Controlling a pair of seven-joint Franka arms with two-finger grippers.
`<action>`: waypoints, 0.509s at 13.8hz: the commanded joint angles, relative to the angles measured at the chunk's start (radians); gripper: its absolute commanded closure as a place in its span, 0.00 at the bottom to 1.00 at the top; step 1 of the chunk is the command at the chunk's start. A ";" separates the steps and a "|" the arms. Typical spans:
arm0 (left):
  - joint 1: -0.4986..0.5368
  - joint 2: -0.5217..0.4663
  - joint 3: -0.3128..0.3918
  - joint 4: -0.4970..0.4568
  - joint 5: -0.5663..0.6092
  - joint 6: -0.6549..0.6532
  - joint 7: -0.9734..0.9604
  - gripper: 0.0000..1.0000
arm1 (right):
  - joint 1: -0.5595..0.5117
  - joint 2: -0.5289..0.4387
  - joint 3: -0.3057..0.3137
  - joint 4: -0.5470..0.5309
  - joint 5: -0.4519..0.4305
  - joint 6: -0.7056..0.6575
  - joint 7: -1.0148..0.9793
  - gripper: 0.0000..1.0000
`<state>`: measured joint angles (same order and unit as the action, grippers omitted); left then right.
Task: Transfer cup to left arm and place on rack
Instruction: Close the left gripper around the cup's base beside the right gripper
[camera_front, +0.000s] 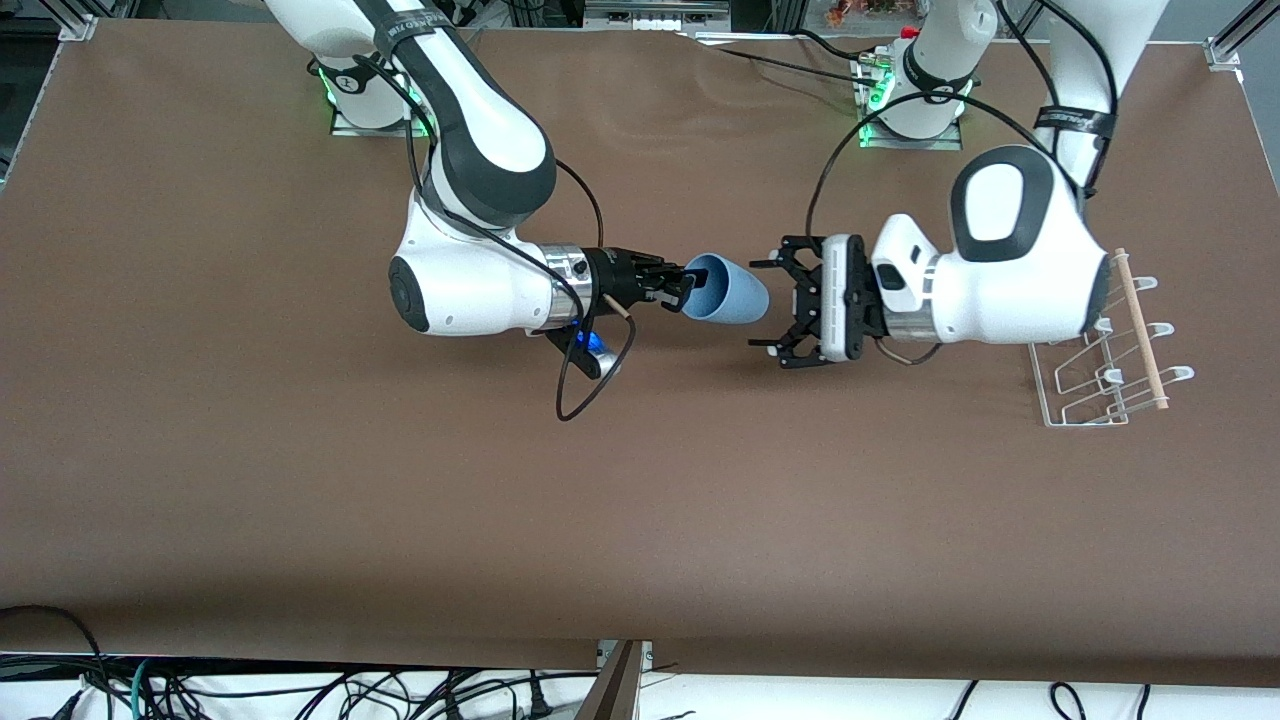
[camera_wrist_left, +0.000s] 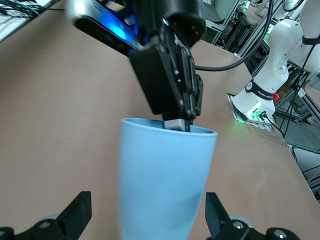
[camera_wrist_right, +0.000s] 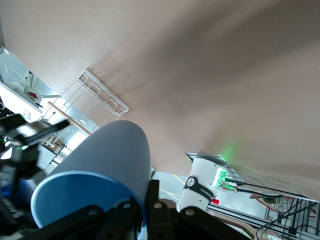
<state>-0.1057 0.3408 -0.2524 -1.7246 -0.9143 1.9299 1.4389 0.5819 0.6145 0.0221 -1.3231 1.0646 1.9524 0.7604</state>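
My left gripper should close on the cup's base (camera_front: 756, 300) before my right gripper opens and backs out, because my right gripper's finger is inside the light-blue cup's opening (camera_front: 705, 288).
The light-blue cup (camera_front: 727, 289) hangs sideways above the table's middle, its base toward the left arm. My right gripper (camera_front: 684, 290) is shut on the cup's rim, one finger inside the mouth. The cup is at the lower left of the right wrist view (camera_wrist_right: 100, 165). My left gripper (camera_front: 772, 304) is open just beside the cup's base, not touching it. In the left wrist view the cup (camera_wrist_left: 162, 185) sits between my open fingertips (camera_wrist_left: 80, 212). The white wire rack (camera_front: 1110, 375) with its wooden dowel stands at the left arm's end of the table and shows in the right wrist view (camera_wrist_right: 95, 102).
The brown table (camera_front: 300, 500) stretches around both arms. A black cable loop (camera_front: 590, 385) hangs under the right wrist. Both arm bases (camera_front: 910, 110) stand along the table's edge farthest from the front camera.
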 joint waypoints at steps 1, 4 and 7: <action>-0.003 -0.006 -0.014 -0.033 -0.040 0.024 0.044 0.00 | 0.000 0.027 0.001 0.057 0.020 -0.004 0.030 1.00; -0.003 -0.014 -0.034 -0.050 -0.040 0.044 0.066 0.56 | -0.004 0.027 -0.001 0.064 0.020 -0.004 0.031 1.00; -0.003 -0.019 -0.036 -0.044 -0.040 0.046 0.064 1.00 | -0.008 0.027 -0.001 0.064 0.020 -0.004 0.030 1.00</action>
<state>-0.1110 0.3406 -0.2783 -1.7562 -0.9223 1.9771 1.4708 0.5805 0.6163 0.0220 -1.3021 1.0664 1.9478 0.7825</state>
